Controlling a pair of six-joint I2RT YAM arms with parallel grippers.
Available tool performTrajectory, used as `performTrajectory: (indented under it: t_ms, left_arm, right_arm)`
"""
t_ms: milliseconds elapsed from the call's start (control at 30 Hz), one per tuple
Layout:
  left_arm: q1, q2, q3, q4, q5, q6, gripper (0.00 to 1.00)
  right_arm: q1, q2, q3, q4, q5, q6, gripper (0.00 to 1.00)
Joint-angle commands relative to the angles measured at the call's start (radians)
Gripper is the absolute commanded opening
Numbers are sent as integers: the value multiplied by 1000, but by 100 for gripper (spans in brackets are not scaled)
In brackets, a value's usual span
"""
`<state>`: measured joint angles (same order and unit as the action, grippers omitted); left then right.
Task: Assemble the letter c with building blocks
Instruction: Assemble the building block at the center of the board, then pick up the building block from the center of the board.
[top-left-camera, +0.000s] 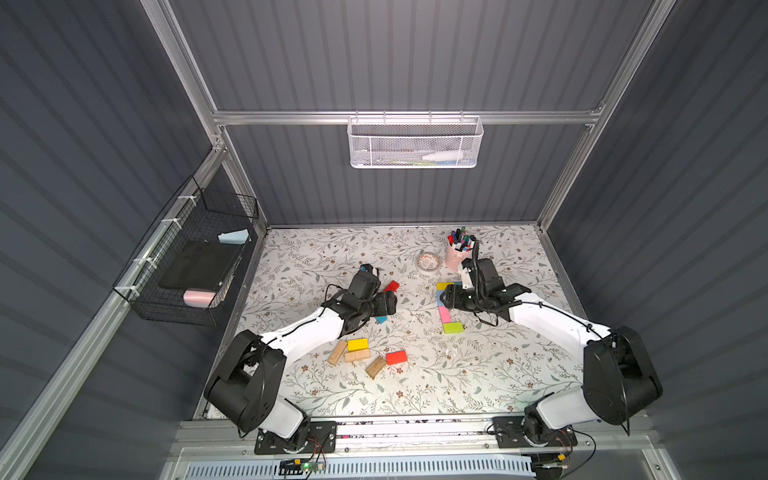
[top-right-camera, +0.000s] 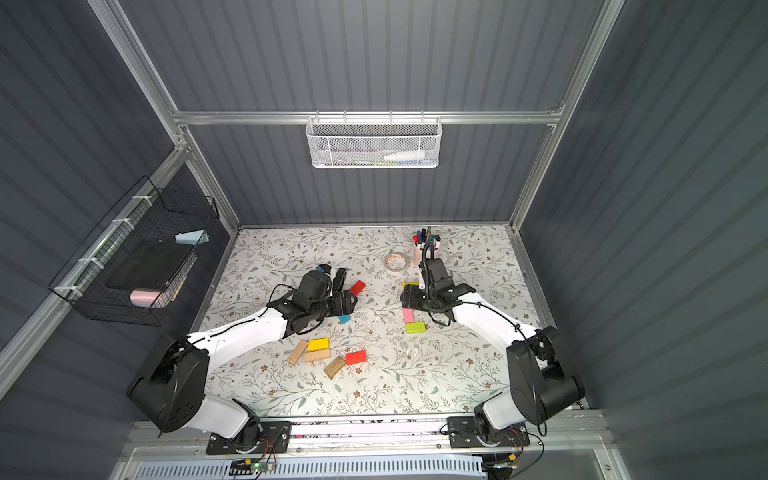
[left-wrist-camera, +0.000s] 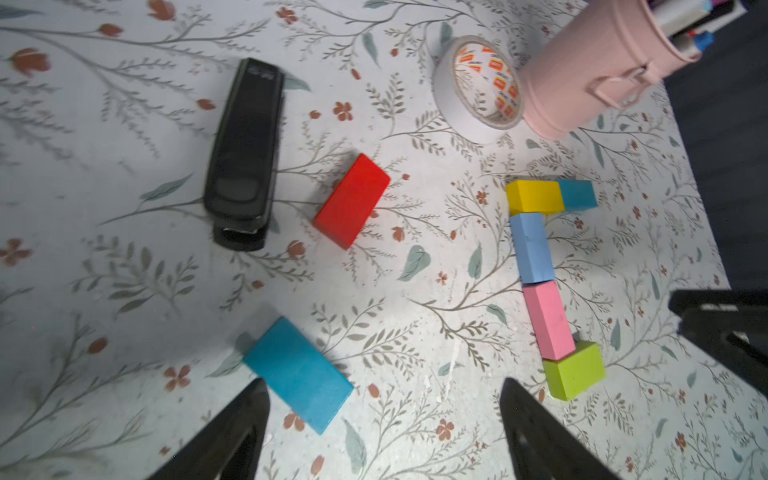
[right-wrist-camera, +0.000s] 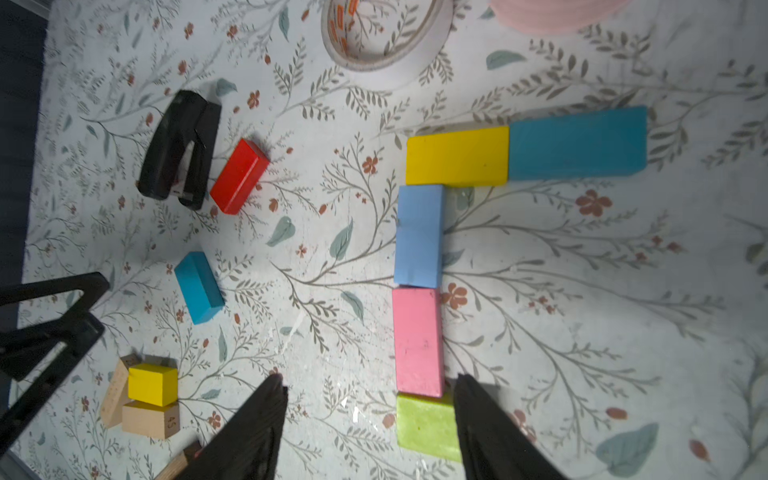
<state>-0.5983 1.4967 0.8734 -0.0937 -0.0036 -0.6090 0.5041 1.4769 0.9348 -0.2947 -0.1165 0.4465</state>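
Note:
The loose teal block is a long way from the robot's right gripper by the lime block (top-left-camera: 453, 328), so the left gripper should pick up the teal block (top-left-camera: 381, 319) and pass it over.
Building blocks form a partial letter: teal (right-wrist-camera: 577, 143) and yellow (right-wrist-camera: 457, 156) along the top, then light blue (right-wrist-camera: 419, 236), pink (right-wrist-camera: 417, 341) and lime green (right-wrist-camera: 426, 426) in a column. My right gripper (right-wrist-camera: 369, 386) hovers open over the column's lower end, with the lime block beside one finger and not gripped. My left gripper (left-wrist-camera: 384, 395) is open and empty above a loose teal block (left-wrist-camera: 298, 374). A red block (left-wrist-camera: 351, 201) lies beside it. Nearer the front lie yellow (top-left-camera: 358, 344), red (top-left-camera: 396, 357) and plain wood (top-left-camera: 357, 355) blocks.
A black stapler (left-wrist-camera: 245, 153) lies next to the loose red block. A tape roll (left-wrist-camera: 478, 89) and a pink cup of markers (left-wrist-camera: 602, 62) stand behind the blocks. A white mesh basket (top-left-camera: 413, 143) hangs on the back wall, and a black wire basket (top-left-camera: 187, 257) on the left wall.

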Motion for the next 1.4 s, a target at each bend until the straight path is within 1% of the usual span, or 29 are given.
performTrajectory:
  t_ms: [0,133,267,367,533,633,700,933,1167,1367]
  left_arm:
    - [0,-21,56,-183,-85,-124,85]
    - [0,-4,82,-233,-86,-182,83]
    - [0,34,108,-279,-81,-240,79]
    - [0,54,102,-267,-77,-266,76]
    - [1,98,97,-249,-77,-281,73]
    - [0,119,90,-226,-72,-284,68]
    - [0,139,100,-222,-70,-283,66]
    - [0,208,137,-229,-76,-263,64]
    - [2,280,181,-216,-73,-231,52]
    - [2,337,233,-238,-58,-195,49]
  right_arm:
    - [62,4,10,-74,121,53,67]
    - [118,32,28,-98,165,67,67]
    - [139,42,32,-102,166,77,67]
    - [148,27,19,-88,157,84,66]
    - [151,8,-5,-73,146,82,61]
    - [150,4,-16,-72,141,75,57]
    - [150,3,-20,-72,138,70,55]
    - [150,-26,-33,-68,137,75,52]
    - [150,-50,-36,-65,135,77,49]
    - [150,-53,-37,-67,135,80,48]
